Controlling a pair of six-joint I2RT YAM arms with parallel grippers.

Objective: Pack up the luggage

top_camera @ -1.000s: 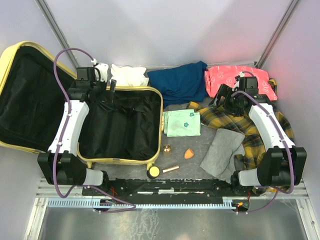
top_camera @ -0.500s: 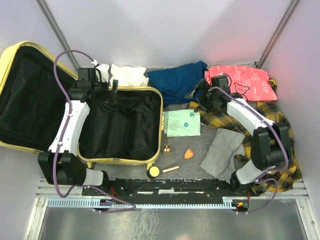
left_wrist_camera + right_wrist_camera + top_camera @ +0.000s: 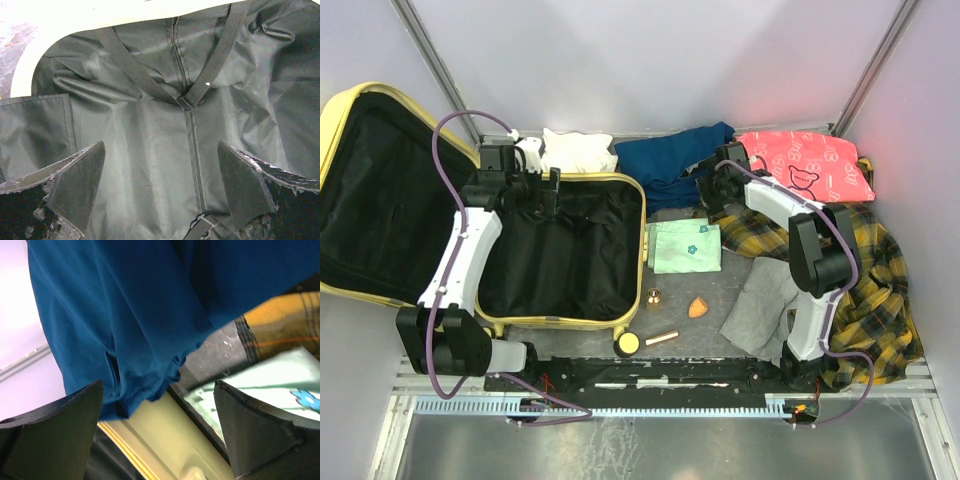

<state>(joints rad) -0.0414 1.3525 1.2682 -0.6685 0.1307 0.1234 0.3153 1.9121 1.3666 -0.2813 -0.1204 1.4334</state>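
The blue garment's raised fold (image 3: 162,322) is lined up with the open fingers, so my right gripper goes on in before they close on the garment's edge (image 3: 172,362).
The luggage (image 3: 636,262), a pale yellow hard-shell suitcase, lies open at the left with its lid flat against the left wall and black lining showing. My left gripper (image 3: 544,192) hovers open over the far end of the base half. In the left wrist view the left gripper (image 3: 160,192) holds nothing, and the black lining (image 3: 145,150) with crossed straps lies below it. My right gripper (image 3: 706,181) hangs open over the near edge of a blue garment (image 3: 670,160). In the right wrist view the right gripper (image 3: 159,435) is empty above the luggage (image 3: 170,440) rim and the blue garment (image 3: 140,305).
Along the back lie a white cloth (image 3: 577,150) and a pink printed cloth (image 3: 810,162). A yellow plaid cloth (image 3: 870,280), a grey cloth (image 3: 765,305) and a mint green cloth (image 3: 685,247) lie right of the suitcase. An orange sponge (image 3: 697,308), a gold item (image 3: 654,297) and a yellow round jar (image 3: 627,343) sit near the front.
My right arm has swung left from the pink cloth to the blue garment. The left gripper has shifted slightly right over the suitcase. Both grippers stay open.
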